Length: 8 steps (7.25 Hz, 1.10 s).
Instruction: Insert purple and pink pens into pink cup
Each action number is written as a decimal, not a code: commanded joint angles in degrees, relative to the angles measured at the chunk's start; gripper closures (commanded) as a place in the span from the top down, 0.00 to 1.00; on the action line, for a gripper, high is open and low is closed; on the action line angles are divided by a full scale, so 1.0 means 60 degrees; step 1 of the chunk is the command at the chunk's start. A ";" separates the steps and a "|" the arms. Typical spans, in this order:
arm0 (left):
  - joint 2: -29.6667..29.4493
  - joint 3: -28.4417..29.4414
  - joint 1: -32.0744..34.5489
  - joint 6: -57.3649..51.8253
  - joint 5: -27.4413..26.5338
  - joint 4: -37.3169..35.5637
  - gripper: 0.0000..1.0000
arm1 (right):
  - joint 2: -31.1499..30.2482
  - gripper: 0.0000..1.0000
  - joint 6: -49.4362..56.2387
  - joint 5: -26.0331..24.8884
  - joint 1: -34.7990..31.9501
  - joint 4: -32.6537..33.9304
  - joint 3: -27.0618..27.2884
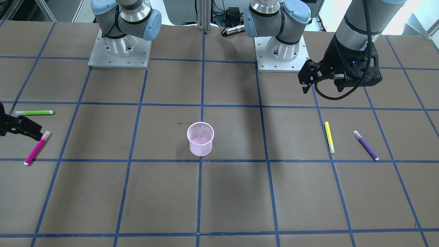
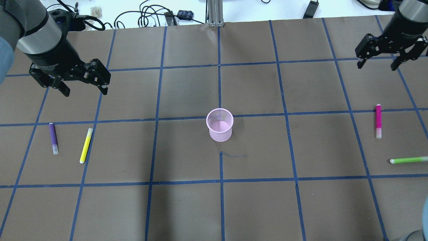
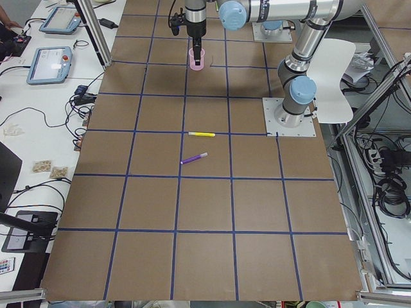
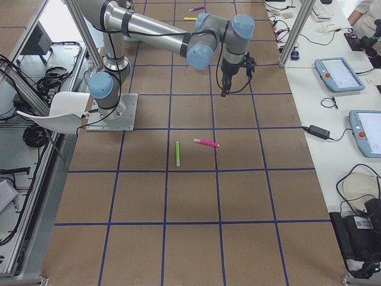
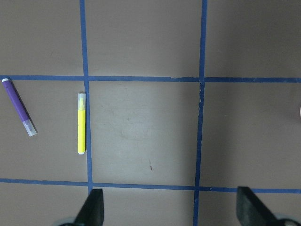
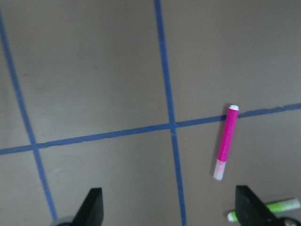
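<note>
The pink cup's opening is much wider than the slim purple pen, so the purple pen will tip over and lean inside when I put it in.
The pink mesh cup stands upright and empty at the table's middle. The purple pen lies flat at the left and also shows in the left wrist view. The pink pen lies flat at the right and also shows in the right wrist view. My left gripper is open and empty, raised above the table, beyond the purple pen. My right gripper is open and empty, raised beyond the pink pen.
A yellow pen lies just right of the purple pen. A green pen lies nearer the robot than the pink pen, by the right edge. Blue tape lines grid the brown table. Cables lie beyond the far edge.
</note>
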<state>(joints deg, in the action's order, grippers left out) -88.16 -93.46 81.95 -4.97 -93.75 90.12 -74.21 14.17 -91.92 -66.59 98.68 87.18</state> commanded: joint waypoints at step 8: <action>-0.2618 -0.1181 -0.4808 -0.1162 0.0054 -0.3854 1.00 | 0.1776 0.80 0.0537 0.0115 0.1767 0.3724 0.2287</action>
<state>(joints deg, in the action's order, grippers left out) -101.43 -99.50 55.19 -10.64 -93.57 70.38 -64.29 17.69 -91.24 -55.97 120.74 100.95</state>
